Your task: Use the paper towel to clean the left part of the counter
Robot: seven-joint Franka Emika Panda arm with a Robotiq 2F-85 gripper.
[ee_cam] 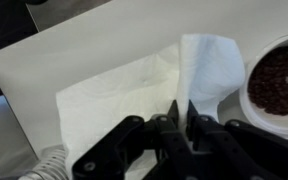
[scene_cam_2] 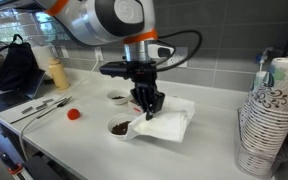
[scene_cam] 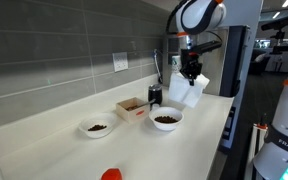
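Observation:
The paper towel (scene_cam_2: 168, 122) hangs by one edge and the counter (scene_cam: 145, 152) beside the red object is clear, so the robot's gripper keeps going there and lets go of the towel so it lies flat.
The white paper towel (ee_cam: 134, 90) hangs from my gripper (ee_cam: 180, 118), which is shut on one edge of it. In both exterior views the towel (scene_cam: 189, 90) (scene_cam_2: 169, 125) is lifted off the cream counter (scene_cam: 54, 125) (scene_cam_2: 94, 145), its lower part trailing on or just above the surface. My gripper (scene_cam: 191, 70) (scene_cam_2: 149, 104) is above the far end of the counter, beside a white bowl of dark bits (scene_cam: 167, 118) (scene_cam_2: 120, 128) (ee_cam: 279, 80).
A second white bowl of dark bits (scene_cam: 97, 128) (scene_cam_2: 117, 98), a small open cardboard box (scene_cam: 132, 108), a red object (scene_cam: 111, 175) (scene_cam_2: 73, 114), cutlery (scene_cam_2: 39, 108) and a stack of paper cups (scene_cam_2: 269, 110) stand about. The grey tiled wall (scene_cam: 54, 55) runs behind.

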